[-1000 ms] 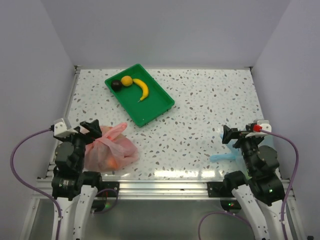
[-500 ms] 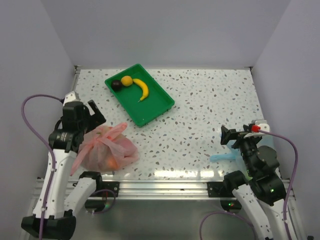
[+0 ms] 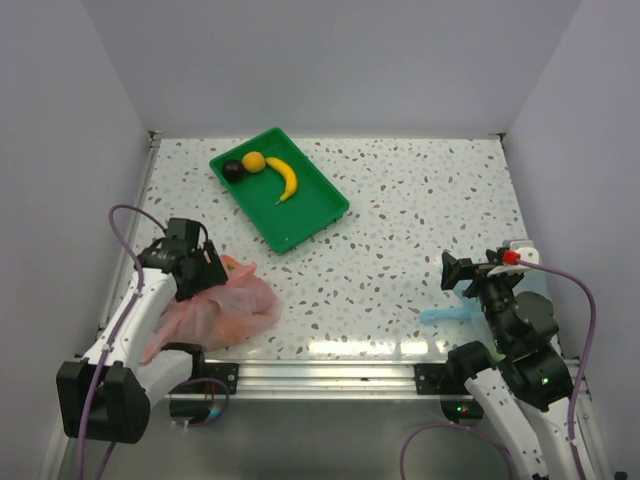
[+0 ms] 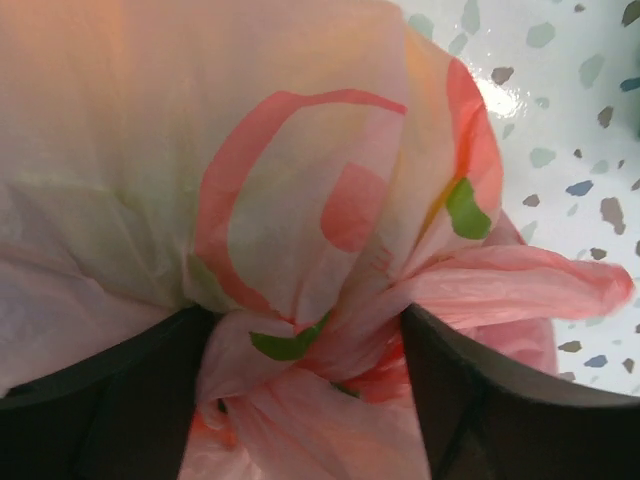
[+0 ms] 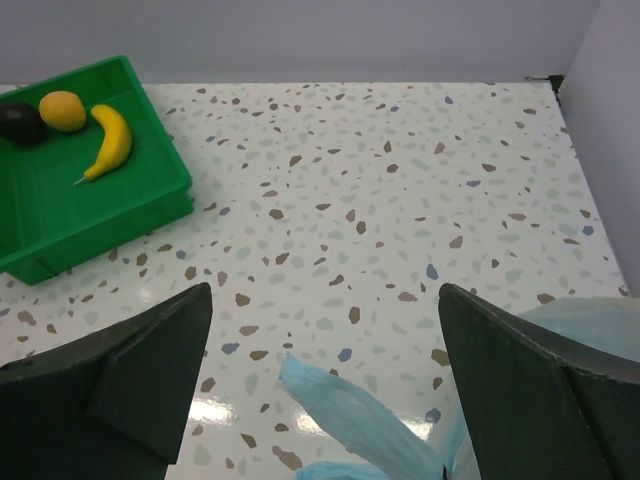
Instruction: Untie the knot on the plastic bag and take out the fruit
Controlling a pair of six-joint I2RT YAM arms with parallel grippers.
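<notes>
I need to bring the pink bag's knot (image 4: 312,348) to the table's open middle (image 3: 347,272) with my left gripper, because the knot is too far from my right gripper and both grippers can untie it there.
The pink plastic bag (image 3: 222,312) lies at the table's near left, tied shut. My left gripper (image 3: 197,268) is down on its top. In the left wrist view the bag (image 4: 150,150) fills the frame. The knot (image 4: 345,335) sits between my two dark fingers (image 4: 90,400), with one pink ear (image 4: 520,285) pointing right. The left gripper (image 4: 305,322) is open and straddles the knot. The fruit inside the bag shows only as an orange tint. My right gripper (image 3: 457,272) is open and empty at the near right, also seen in its wrist view (image 5: 325,290).
A green tray (image 3: 310,215) at the back left holds a yellow-orange round fruit (image 3: 254,161), a near-black fruit (image 3: 232,170) and a banana (image 3: 285,178). A pale blue bag (image 5: 370,415) lies under my right gripper. Walls close in on three sides.
My left arm has swung out and down from near its base onto the pink bag, so its open fingers now sit around the knot. The right arm has barely moved.
</notes>
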